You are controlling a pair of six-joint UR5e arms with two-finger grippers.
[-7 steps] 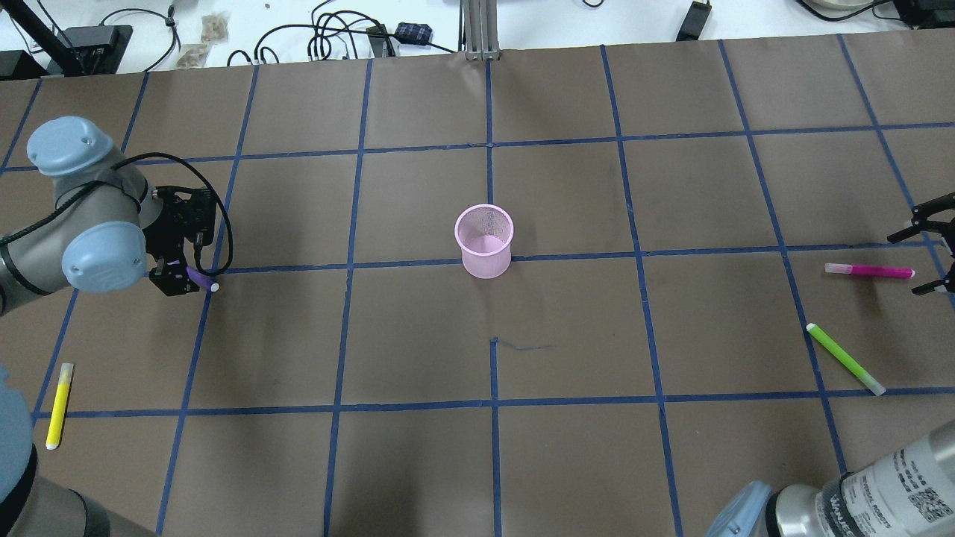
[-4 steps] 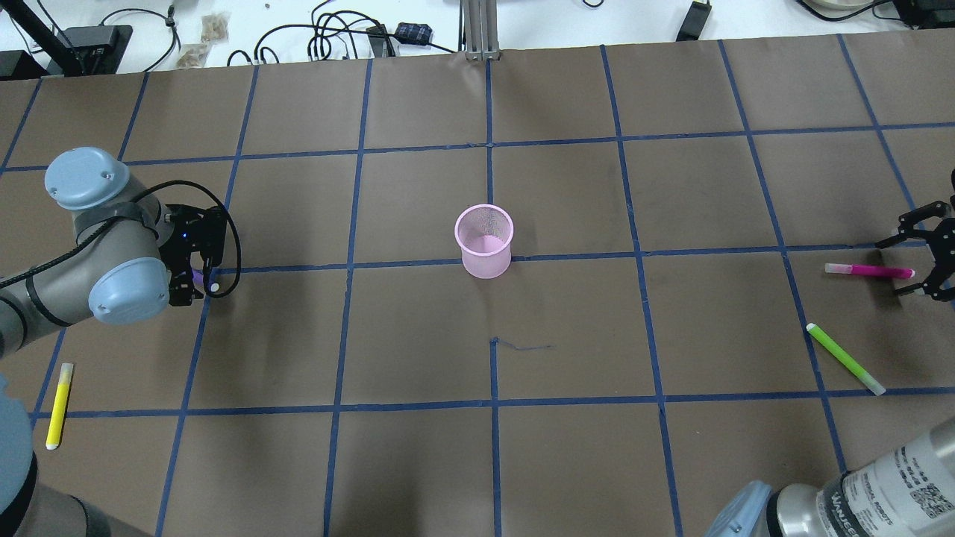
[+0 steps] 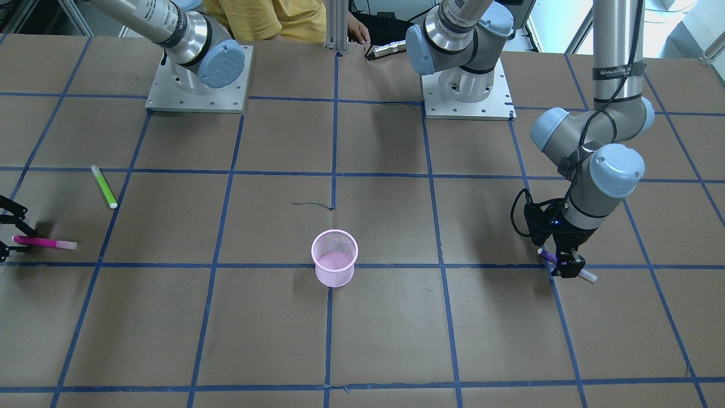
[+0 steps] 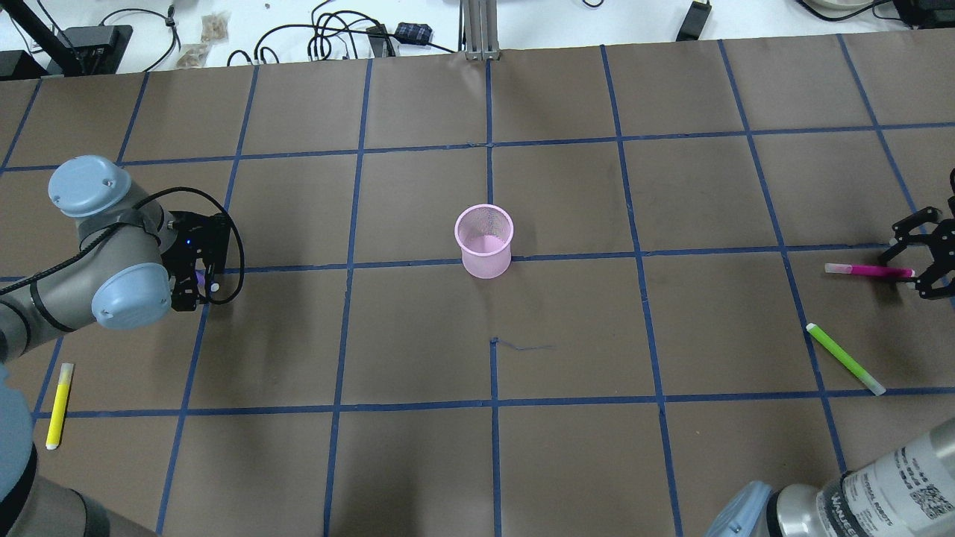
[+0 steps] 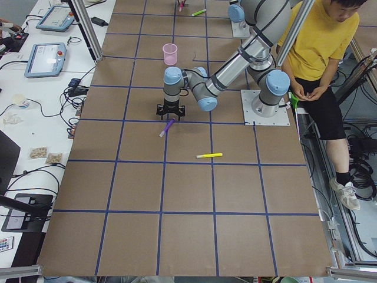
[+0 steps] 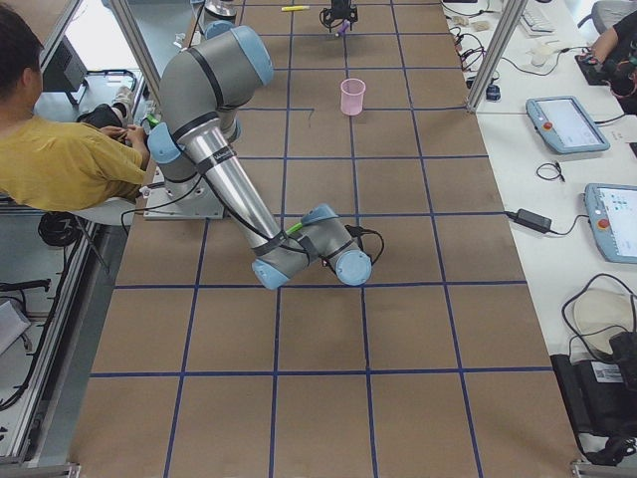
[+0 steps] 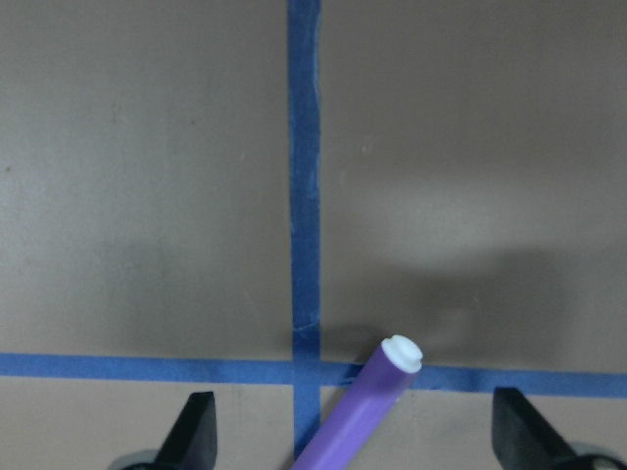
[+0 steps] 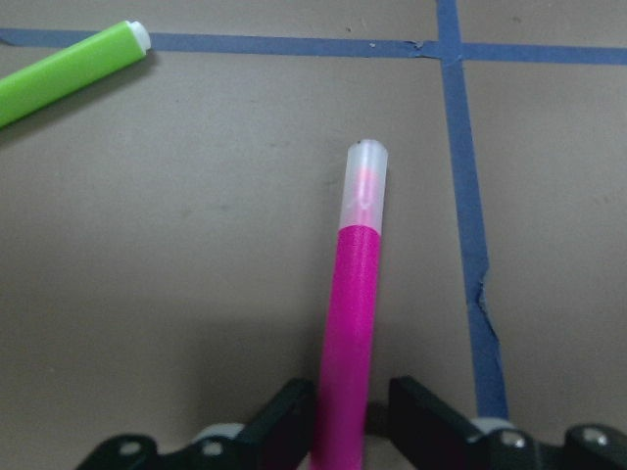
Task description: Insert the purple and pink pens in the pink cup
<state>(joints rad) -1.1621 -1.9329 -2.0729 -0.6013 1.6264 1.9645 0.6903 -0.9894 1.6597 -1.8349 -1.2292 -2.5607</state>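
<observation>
The purple pen [image 3: 547,256] is far narrower than the pink cup's opening [image 3: 334,247], so I expect it to lean on the cup's rim when I put it in.
The pink mesh cup [image 4: 484,240] stands upright at the table's middle, also in the front view [image 3: 335,258]. The purple pen [image 7: 358,416] lies on the table at the left, its white tip [image 4: 214,286] showing. My left gripper [image 4: 195,289] is low over it and open, fingers [image 7: 196,431] wide apart on either side. The pink pen [image 4: 869,270] lies at the far right. My right gripper [image 4: 916,273] is closing on its rear end, with the fingers [image 8: 294,411] not yet tight against the barrel [image 8: 355,284]. Both pens rest on the table.
A green pen [image 4: 845,359] lies just in front of the pink pen. A yellow pen [image 4: 59,405] lies near the front left edge. Cables and boxes sit beyond the table's far edge. A person in a yellow shirt [image 5: 318,41] sits behind the robot bases.
My right gripper came in from the right edge over the pink pen's end and is closing on it. My left arm shifted slightly right and settled over the purple pen.
</observation>
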